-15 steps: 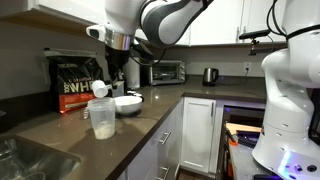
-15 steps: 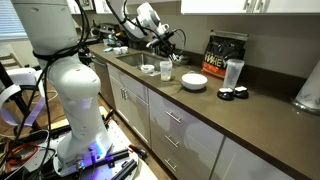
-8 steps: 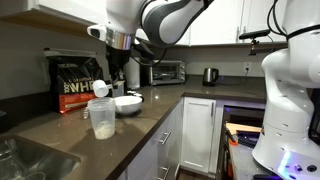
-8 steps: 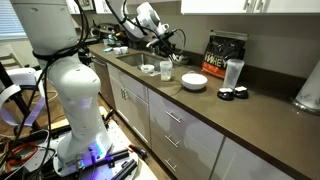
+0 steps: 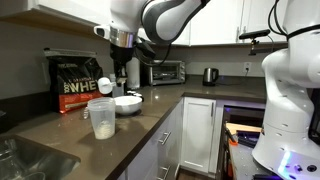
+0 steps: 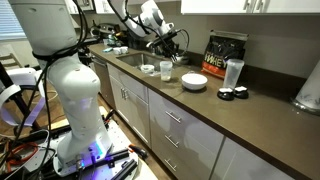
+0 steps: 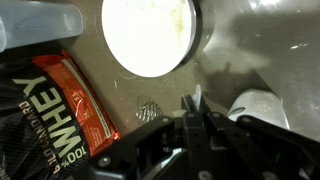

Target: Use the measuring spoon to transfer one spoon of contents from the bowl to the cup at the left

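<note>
I can see pale contents in the clear cup (image 5: 103,130), so my gripper should keep going over the open white bowl (image 6: 194,81) and let go of the measuring spoon inside.
In both exterior views my gripper (image 5: 119,78) (image 6: 166,46) hangs above the counter, shut on the measuring spoon (image 5: 104,87). The spoon's white scoop juts out to the side, above the clear cup (image 5: 101,118) (image 6: 165,70) and just short of the white bowl (image 5: 127,103) (image 6: 194,82). The wrist view looks down on the bowl (image 7: 195,35), which holds pale cream contents (image 7: 148,35). There the spoon's thin pale handle (image 7: 197,98) sticks up between the shut fingers of my gripper (image 7: 195,108). What the scoop holds does not show.
A black and red whey bag (image 5: 75,85) (image 6: 224,55) (image 7: 60,110) stands behind the bowl. An opaque grey-white cylinder (image 6: 234,72) and small dark lids (image 6: 235,95) stand further along the counter. A sink (image 5: 25,160) lies past the cup, and a toaster oven (image 5: 165,72) stands at the back.
The gripper has shifted slightly with the spoon, carrying the scoop a little closer to the bowl. The jaws stay shut.
</note>
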Robot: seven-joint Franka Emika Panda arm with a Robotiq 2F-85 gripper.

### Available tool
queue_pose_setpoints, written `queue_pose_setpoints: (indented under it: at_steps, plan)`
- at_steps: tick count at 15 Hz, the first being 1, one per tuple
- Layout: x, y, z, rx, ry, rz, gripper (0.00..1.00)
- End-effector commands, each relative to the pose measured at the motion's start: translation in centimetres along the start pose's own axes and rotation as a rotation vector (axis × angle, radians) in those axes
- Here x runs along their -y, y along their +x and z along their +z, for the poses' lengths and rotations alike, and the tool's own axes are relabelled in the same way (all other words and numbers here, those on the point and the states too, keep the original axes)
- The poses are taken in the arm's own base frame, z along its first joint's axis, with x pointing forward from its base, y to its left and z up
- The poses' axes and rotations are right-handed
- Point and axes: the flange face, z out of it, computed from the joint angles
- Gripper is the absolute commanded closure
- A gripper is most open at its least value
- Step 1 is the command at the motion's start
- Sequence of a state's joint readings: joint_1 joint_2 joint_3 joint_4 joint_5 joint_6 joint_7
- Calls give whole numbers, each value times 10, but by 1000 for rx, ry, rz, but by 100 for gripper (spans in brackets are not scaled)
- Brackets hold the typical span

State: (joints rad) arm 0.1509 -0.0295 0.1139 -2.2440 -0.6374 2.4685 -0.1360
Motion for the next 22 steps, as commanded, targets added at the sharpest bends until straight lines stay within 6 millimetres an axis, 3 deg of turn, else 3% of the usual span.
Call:
queue_pose_setpoints:
  at_steps: [1,7,11,22]
  plan:
    - [-18,-14,0,28,28,57,99]
    - [-50,-42,26,150,33,141,99]
    - [-60,-58,49,256,59,172,99]
    - [-78,-66,124,386,149,222,99]
